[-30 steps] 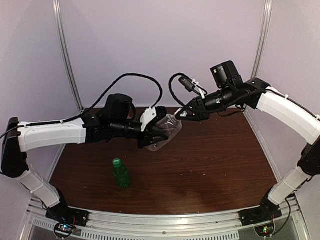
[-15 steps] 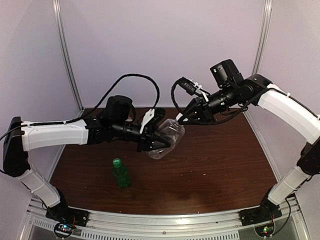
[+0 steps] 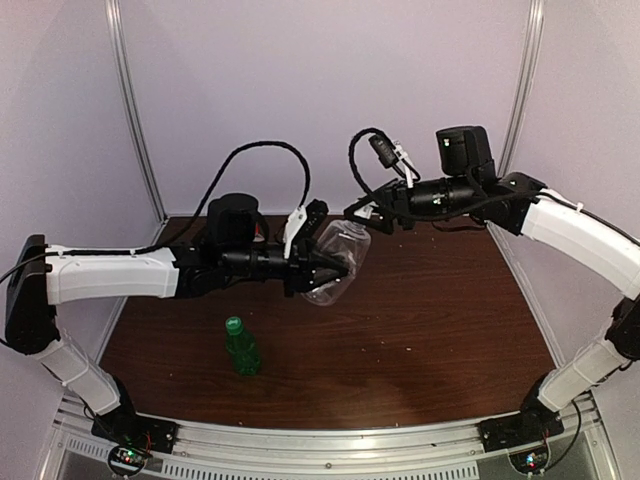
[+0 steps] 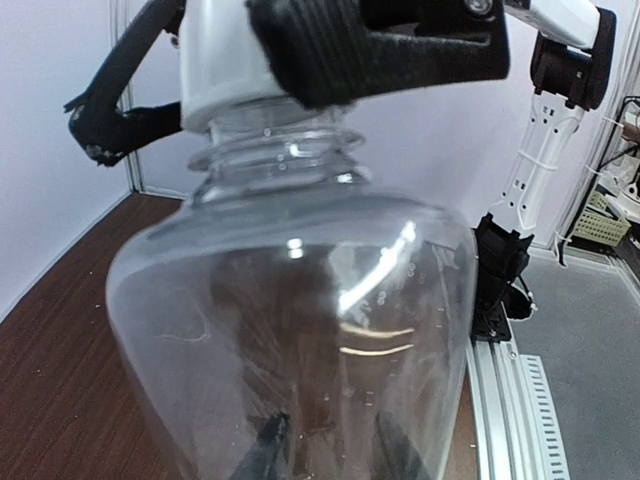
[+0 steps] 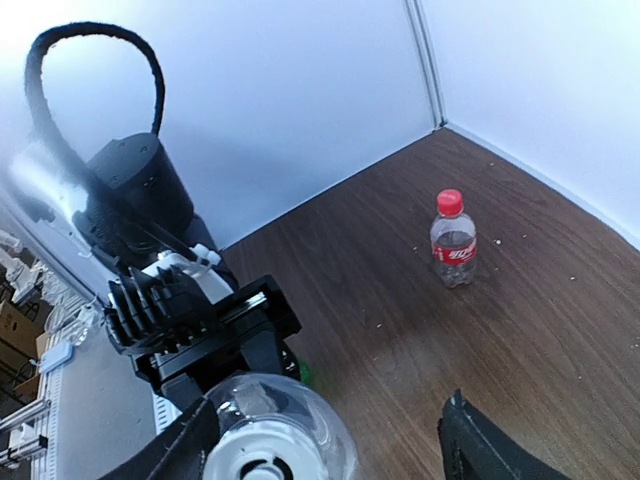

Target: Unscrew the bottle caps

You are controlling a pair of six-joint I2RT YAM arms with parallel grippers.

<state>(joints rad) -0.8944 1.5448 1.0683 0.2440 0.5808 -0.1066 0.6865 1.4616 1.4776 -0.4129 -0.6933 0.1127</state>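
The white cap (image 5: 265, 453) sits off-centre, leaning toward one finger of my right gripper. My left gripper should first tilt the clear bottle (image 3: 345, 246) more upright, and then my right gripper should turn the cap.
My left gripper (image 3: 322, 268) is shut on the wide clear rounded bottle (image 3: 338, 260) and holds it tilted above the table. Seen through the bottle (image 4: 300, 330), the left fingers (image 4: 265, 450) press its lower body. Its white cap (image 4: 225, 70) sits on the neck. My right gripper (image 3: 362, 215) stands open around that cap (image 5: 262, 455), one finger (image 5: 175, 450) right beside it and the other finger (image 5: 480, 450) well away. The green bottle (image 3: 241, 350) with its green cap (image 3: 234, 324) stands near the front left. The red-labelled bottle (image 5: 453, 245) with a red cap (image 5: 451, 201) stands by the back corner.
A dark wooden table (image 3: 440, 310) is enclosed by pale walls (image 3: 330, 90). A metal rail (image 3: 330, 440) with both arm bases runs along the near edge. Black cables (image 3: 270, 160) loop above the wrists.
The right gripper was shut on the white cap and has now opened. The right wrist has turned and lifted slightly. The left arm has turned the clear bottle slightly.
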